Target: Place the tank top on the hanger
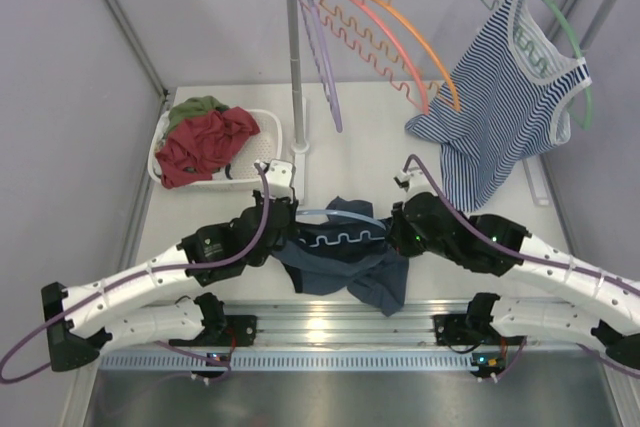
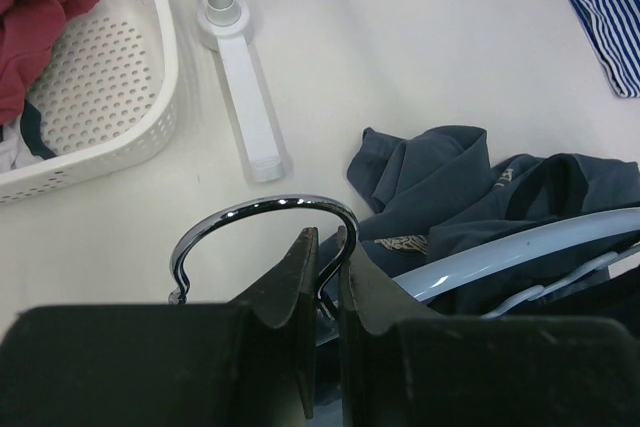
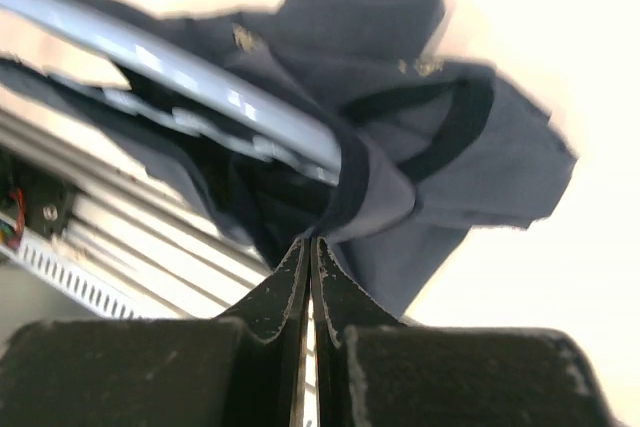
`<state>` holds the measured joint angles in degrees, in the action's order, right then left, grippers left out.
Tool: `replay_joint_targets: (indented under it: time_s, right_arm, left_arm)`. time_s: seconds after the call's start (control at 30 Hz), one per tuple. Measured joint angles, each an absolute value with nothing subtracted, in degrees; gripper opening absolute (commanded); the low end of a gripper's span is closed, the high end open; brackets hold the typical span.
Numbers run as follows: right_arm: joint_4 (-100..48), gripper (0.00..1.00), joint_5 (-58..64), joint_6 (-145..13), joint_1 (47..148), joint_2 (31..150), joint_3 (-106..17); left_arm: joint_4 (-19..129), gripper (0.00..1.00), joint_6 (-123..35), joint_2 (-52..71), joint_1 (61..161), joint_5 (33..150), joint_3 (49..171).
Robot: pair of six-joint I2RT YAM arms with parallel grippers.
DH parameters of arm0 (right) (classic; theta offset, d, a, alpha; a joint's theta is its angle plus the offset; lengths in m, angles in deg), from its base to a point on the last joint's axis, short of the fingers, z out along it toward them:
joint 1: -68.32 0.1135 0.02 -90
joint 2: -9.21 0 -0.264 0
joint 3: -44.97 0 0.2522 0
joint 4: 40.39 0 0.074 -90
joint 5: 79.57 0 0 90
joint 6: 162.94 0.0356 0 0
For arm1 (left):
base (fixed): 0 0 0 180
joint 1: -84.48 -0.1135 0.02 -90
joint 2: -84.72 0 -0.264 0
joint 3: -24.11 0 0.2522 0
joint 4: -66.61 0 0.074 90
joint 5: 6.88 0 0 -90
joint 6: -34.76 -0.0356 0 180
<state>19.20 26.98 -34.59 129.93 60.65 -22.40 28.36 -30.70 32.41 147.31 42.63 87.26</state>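
Note:
My right gripper is pulling the dark hem (image 3: 352,175) toward the hook (image 2: 262,204), and the hanger's blue arm points into the hem. My right gripper should keep pulling until the end of the hanger's arm pokes through.
The dark navy tank top (image 1: 350,272) lies bunched on the table between my arms, draped partly over the light-blue hanger (image 1: 345,239). My left gripper (image 1: 285,219) is shut on the neck of the hanger's metal hook (image 2: 265,209), with the jaws pinching the wire (image 2: 328,247). The hanger's blue arm (image 2: 520,247) runs right into the tank top (image 2: 450,177). My right gripper (image 1: 402,227) is shut on a dark hem of the tank top (image 3: 440,157), just below the hanger's arm (image 3: 180,67); its fingertips (image 3: 309,247) meet on the fabric.
A white basket (image 1: 265,137) with red and green garments stands at the back left. The rack post (image 1: 293,57) and its base stand behind the left gripper. An orange hanger (image 1: 420,47) and a striped tank top (image 1: 510,97) hang from the rail. A metal rail (image 1: 330,322) runs along the near edge.

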Motion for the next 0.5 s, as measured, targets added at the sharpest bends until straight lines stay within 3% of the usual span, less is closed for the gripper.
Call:
replay_joint_targets:
  time_s: [0.27, 0.5]
  right_arm:
    - [19.6, 0.00, 30.9, -39.7, 129.2, 67.2, -34.3]
    - [19.1, 0.00, 30.7, -43.0, 129.0, 71.3, -37.6]
  left_arm:
    - [27.7, 0.00, -31.4, 33.0, 147.3, 43.9, 87.2]
    - [27.4, 0.00, -31.5, 33.6, 147.3, 45.4, 87.2]
